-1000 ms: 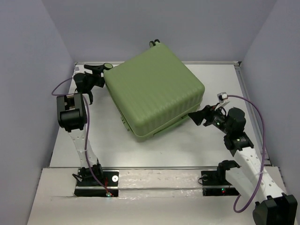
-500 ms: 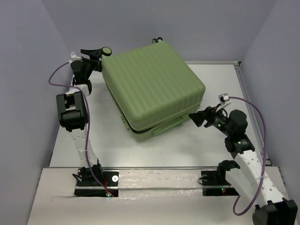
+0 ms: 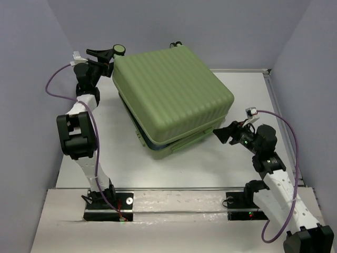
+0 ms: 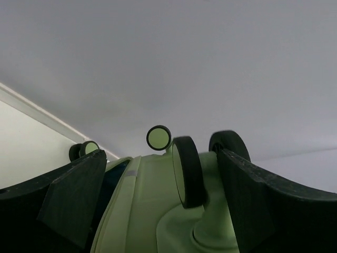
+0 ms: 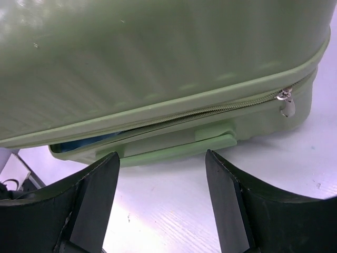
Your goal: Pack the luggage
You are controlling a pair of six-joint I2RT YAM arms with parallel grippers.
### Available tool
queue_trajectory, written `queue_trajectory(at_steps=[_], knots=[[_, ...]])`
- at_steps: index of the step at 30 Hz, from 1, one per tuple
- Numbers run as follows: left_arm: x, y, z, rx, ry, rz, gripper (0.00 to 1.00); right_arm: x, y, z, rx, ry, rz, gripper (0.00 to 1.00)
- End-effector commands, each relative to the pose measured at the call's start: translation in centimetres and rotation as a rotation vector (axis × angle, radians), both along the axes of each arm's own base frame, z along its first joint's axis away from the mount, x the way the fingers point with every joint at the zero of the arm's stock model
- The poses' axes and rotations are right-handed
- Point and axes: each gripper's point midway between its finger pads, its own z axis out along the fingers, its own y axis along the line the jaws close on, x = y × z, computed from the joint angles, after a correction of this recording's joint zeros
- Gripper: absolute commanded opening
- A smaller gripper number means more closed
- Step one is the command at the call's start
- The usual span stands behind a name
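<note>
The robot's left gripper is at the luggage's far wheel (image 3: 119, 50) while the luggage's lid stands open at the luggage's near corner (image 3: 151, 144), so the left gripper should move away and go to the seam at that corner.
The luggage (image 3: 171, 95), a big light-green ribbed suitcase, lies flat in the middle of the table. Its lid stands slightly ajar, with blue lining (image 5: 84, 143) showing through the gap. My left gripper (image 3: 105, 55) is open at the case's far-left corner. In the left wrist view its fingers (image 4: 73, 195) straddle a black-and-green wheel (image 4: 183, 169) of the luggage (image 4: 142, 211). My right gripper (image 3: 220, 132) is open and low at the case's right side. It faces the side handle (image 5: 174, 147) of the luggage (image 5: 158, 58) without touching it. A zipper pull (image 5: 287, 103) hangs at the seam.
Two more wheels (image 3: 175, 46) stick out at the case's far end. The white table has a raised rim (image 3: 268, 71) at the back right, and grey-violet walls close it in on three sides. Both arm bases (image 3: 108, 203) sit at the near edge.
My left gripper has risen and moved toward the back wall, and the lid's left corner has come up with it, widening the gap. The right gripper has barely shifted.
</note>
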Motion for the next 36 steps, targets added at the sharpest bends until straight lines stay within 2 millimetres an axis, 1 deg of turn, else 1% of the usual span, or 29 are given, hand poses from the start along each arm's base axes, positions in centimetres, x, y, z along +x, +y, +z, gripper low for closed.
queue_trajectory(at_steps=[1,2,6,8,10,12,15,17,20,22,23,24,25,26,27,29,30,32,33,34,35,36], knots=[[-3.4,-1.9,6.2,0.091,-0.176,-0.053,0.99,0.6,-0.5,0.4,-0.007,-0.012,-0.04,0.71],[-3.2,-1.6,5.1,0.095,-0.15,-0.048,0.99,0.6,-0.6,0.4,-0.008,-0.01,-0.045,0.69],[-2.6,-1.1,3.1,0.11,-0.101,-0.047,0.99,1.0,-1.2,-0.3,-0.018,0.003,-0.09,0.66],[-2.1,-0.7,1.5,0.118,-0.064,-0.042,0.99,1.6,-2.0,-1.1,-0.028,0.02,-0.148,0.62],[-1.9,-0.3,0.8,0.134,-0.049,-0.035,0.99,2.1,-2.5,-1.5,-0.033,0.037,-0.184,0.6],[-1.6,0.1,-0.9,0.141,0.011,-0.028,0.99,2.5,-2.5,-2.2,-0.035,0.067,-0.188,0.56],[-1.2,1.2,-1.6,0.178,0.04,-0.001,0.99,2.8,-2.4,-1.9,-0.025,0.059,-0.193,0.53],[-0.9,2.0,-1.3,0.22,0.041,0.027,0.99,2.8,-2.6,-1.9,-0.028,0.054,-0.199,0.52],[-0.9,3.7,-1.6,0.278,0.106,0.085,0.99,2.9,-2.8,-2.3,-0.037,0.059,-0.213,0.52],[-1.4,4.3,0.0,0.309,0.087,0.118,0.99,3.4,-3.4,-2.3,-0.045,0.064,-0.25,0.52],[-1.8,4.5,1.3,0.329,0.07,0.133,0.99,3.6,-3.6,-2.0,-0.046,0.058,-0.263,0.52],[-2.0,4.5,2.0,0.337,0.06,0.139,0.99,3.8,-3.8,-1.9,-0.05,0.057,-0.28,0.51],[-2.3,4.5,2.9,0.346,0.047,0.143,0.99,4.3,-4.3,-2.2,-0.061,0.063,-0.315,0.49],[-2.5,4.6,4.0,0.352,0.042,0.152,0.99,4.6,-4.5,-2.4,-0.071,0.066,-0.326,0.45],[-3.0,4.6,5.2,0.361,0.031,0.161,0.99,4.9,-4.7,-2.1,-0.08,0.06,-0.333,0.34],[-3.5,4.7,7.2,0.397,0.019,0.177,0.99,5.7,-5.3,-2.5,-0.113,0.063,-0.365,0.24],[-4.1,4.8,8.5,0.427,0.0,0.189,0.99,6.1,-5.4,-2.3,-0.116,0.057,-0.375,0.17],[-5.0,5.1,9.9,0.453,-0.009,0.216,0.99,7.0,-5.5,-1.7,-0.125,0.009,-0.379,0.12],[-5.6,5.2,10.2,0.463,-0.003,0.231,0.99,7.3,-5.3,-1.7,-0.135,-0.002,-0.365,0.09],[-7.0,4.7,11.7,0.473,-0.031,0.236,0.99,7.9,-5.3,-2.0,-0.152,-0.014,-0.363,0.07],[-7.7,4.4,10.1,0.484,0.0,0.234,0.99,8.3,-5.4,-2.2,-0.165,-0.022,-0.367,0.07],[-10.0,2.5,11.9,0.495,-0.049,0.221,0.99,8.6,-5.7,-2.5,-0.178,-0.022,-0.374,0.07]])
